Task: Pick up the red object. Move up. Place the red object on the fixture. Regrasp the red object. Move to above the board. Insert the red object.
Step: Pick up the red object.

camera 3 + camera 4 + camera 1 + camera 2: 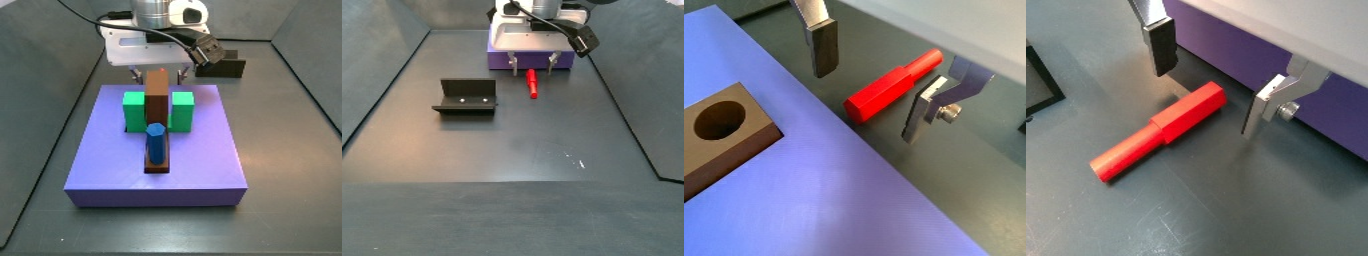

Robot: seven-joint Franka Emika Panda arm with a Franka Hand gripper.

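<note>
I expect the red object (893,87) to stay propped in the trough that the fixture's dark walls (223,66) form, leaning with one end raised, when I place it there.
The red object (1160,133) lies flat on the dark floor right beside the purple-blue board (1287,75). It also shows in a wrist view (891,85) and in a side view (533,84). My gripper (1212,78) is open and low over the peg's thicker end, with one finger (1160,48) on each side and neither touching it. It is empty. In a side view the gripper (144,62) stands behind the board (120,160), which hides the peg. The fixture (465,97) stands on the floor apart from the peg.
The board carries a green block (134,112), a long brown slab (159,105) with a round hole (720,119), and a blue cylinder (155,143). The fixture also shows behind the board (223,68). Dark walls enclose the floor.
</note>
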